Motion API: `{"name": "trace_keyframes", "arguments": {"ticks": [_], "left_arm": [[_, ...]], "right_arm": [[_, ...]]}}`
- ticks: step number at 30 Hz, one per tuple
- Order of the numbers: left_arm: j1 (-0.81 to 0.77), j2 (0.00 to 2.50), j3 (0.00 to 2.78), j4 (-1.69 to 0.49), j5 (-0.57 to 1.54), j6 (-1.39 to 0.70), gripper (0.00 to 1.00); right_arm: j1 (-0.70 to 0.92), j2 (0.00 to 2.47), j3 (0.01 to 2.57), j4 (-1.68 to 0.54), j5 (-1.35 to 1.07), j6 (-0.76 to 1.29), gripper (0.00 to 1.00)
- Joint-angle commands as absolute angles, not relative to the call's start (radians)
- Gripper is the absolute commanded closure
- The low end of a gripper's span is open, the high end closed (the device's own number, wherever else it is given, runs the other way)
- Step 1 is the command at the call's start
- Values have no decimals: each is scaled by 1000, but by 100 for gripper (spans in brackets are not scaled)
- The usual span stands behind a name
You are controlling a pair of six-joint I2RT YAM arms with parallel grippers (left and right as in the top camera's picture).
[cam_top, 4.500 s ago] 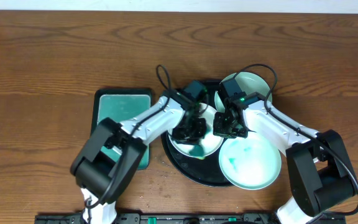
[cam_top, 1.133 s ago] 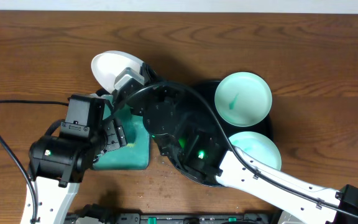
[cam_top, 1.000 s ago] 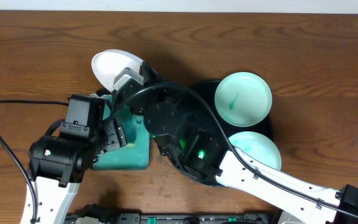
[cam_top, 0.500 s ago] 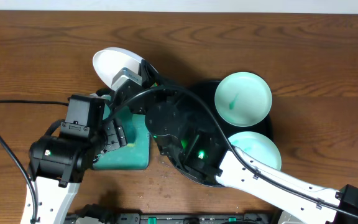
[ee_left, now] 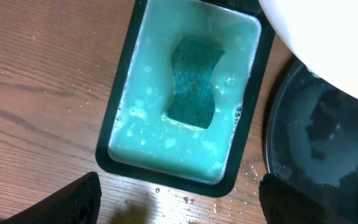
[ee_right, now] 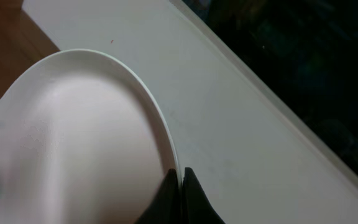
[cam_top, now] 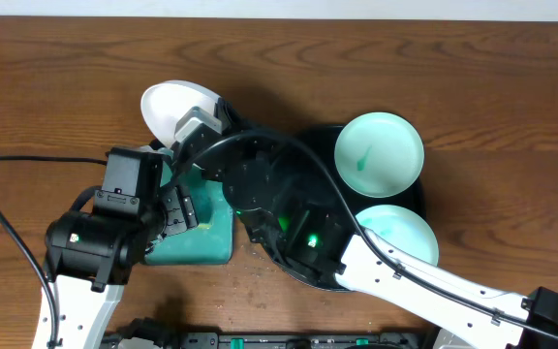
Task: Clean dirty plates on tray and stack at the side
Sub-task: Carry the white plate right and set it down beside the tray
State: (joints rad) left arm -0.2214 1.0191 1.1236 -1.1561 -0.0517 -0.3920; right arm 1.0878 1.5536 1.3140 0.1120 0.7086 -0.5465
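My right gripper is carrying the white plate (cam_top: 170,105), which is clean, and should continue to go to the wood (cam_top: 497,179), open past the mint plates, until the plate lies flat.
My right gripper (ee_right: 179,180) is shut on the rim of a clean white plate (ee_right: 86,137). From overhead that plate (cam_top: 174,105) is at the far left, just beyond the basin, with the right gripper (cam_top: 198,126) at its near edge. Two pale mint plates remain on the black tray (cam_top: 422,206): one with a teal smear (cam_top: 379,153) at the back right, one (cam_top: 403,238) in front of it. My left gripper (ee_left: 179,208) hangs open and holds nothing, above the table just before the basin. The white plate's edge (ee_left: 328,43) shows at upper right there.
A black-rimmed rectangular basin (ee_left: 120,118) of teal soapy water holds a dark green sponge (ee_left: 194,81); from overhead the basin (cam_top: 211,237) lies left of the tray. Water drops speckle the wood in front of it. My right arm (cam_top: 405,281) crosses the tray.
Since 4.5 s ago the right arm has carried a white plate from the tray to the far left, and the left arm has drawn back over the basin. In the last second, almost no motion.
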Motion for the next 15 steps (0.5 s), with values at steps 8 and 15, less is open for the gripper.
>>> {"name": "trace_keyframes", "arguments": {"ticks": [8,15], "left_arm": [[-217,1019,1147,-1161,-57,-389,18],[-217,1019,1147,-1161,-57,-389,18]], "right_arm": [[1006,1557,1325,-51,833,-42,99],[848,1548,1325,-339,181,383,99]]}}
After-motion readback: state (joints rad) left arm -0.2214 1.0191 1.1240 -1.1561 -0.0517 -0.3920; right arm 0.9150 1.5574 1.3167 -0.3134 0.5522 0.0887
